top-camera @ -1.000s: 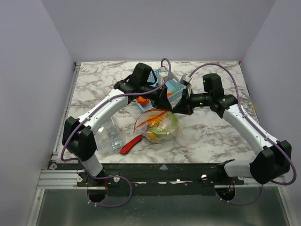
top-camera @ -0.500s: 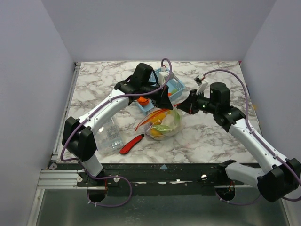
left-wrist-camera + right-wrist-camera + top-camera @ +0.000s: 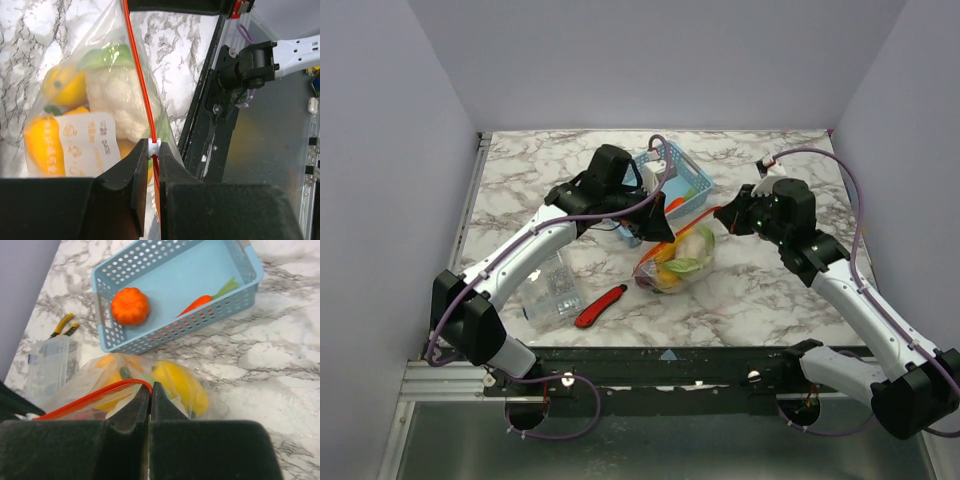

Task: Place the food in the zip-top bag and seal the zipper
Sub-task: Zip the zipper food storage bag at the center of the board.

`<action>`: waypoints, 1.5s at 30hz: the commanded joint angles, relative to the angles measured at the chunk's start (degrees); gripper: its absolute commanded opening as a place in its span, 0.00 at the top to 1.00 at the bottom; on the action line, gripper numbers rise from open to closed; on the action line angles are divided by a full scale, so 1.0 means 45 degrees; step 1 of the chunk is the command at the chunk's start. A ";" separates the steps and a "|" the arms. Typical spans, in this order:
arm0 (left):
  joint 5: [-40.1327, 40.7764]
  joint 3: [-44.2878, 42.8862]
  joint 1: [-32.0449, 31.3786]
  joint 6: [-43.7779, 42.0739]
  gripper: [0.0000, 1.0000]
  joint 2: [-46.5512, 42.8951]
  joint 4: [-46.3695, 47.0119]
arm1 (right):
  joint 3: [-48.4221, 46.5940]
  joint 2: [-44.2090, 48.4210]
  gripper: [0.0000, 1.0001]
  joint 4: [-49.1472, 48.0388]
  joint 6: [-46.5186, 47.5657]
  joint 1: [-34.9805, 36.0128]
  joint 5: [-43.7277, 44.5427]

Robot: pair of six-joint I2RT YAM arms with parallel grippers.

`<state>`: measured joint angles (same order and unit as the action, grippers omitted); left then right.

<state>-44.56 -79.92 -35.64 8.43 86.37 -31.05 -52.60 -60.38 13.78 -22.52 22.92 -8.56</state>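
The orange-red zipper [image 3: 142, 90] runs straight from my right gripper to the white slider, so my left gripper keeps pulling to the zipper's loose end [image 3: 158, 212] and opens there.
The clear zip-top bag [image 3: 678, 262] hangs between my two grippers just above the table, holding yellow, white and green food [image 3: 112, 95]. Its orange-red zipper [image 3: 137, 75] is stretched straight between them. My left gripper [image 3: 658, 228] is shut on the zipper's white slider [image 3: 155, 146], short of the bag's left end. My right gripper [image 3: 722, 214] is shut on the zipper's other end [image 3: 145, 385]. An orange pumpkin [image 3: 130, 306] and a carrot [image 3: 200, 301] lie in the blue lattice basket [image 3: 235, 262].
The blue basket [image 3: 692, 178] stands just behind the bag. A red utility knife [image 3: 599, 306] and a rigid clear box [image 3: 550, 285] lie at the front left. Yellow-handled pliers [image 3: 65, 325] lie beyond the box.
The bag has shifted right and toward the right arm. Its mouth, open and looped a second ago, is now pulled into a straight line. The right gripper moved right, the left one slightly left along the strip.
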 commanded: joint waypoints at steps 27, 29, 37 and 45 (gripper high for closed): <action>0.0217 0.3057 0.0173 0.0782 0.56 -0.3116 -0.0529 | 0.0548 0.0819 1.00 0.0694 0.0350 -0.0347 0.4852; 0.0472 0.2963 0.0199 0.0866 0.51 -0.3261 -0.0344 | 0.0431 0.0785 1.00 0.0921 0.0226 -0.0349 0.5040; 0.2946 0.1920 0.0485 0.1018 0.44 -0.4174 0.0126 | -0.0346 0.1055 1.00 0.2523 -0.0392 -0.0349 0.6410; 0.3364 0.1701 0.0524 0.0589 0.44 -0.4460 0.0713 | -0.1066 0.2171 1.00 0.5249 -0.2488 -0.0357 0.7106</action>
<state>-32.73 -71.05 -33.47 12.47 67.09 -29.93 -53.78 -52.97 30.02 -27.18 21.63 18.70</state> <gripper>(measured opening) 0.561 0.006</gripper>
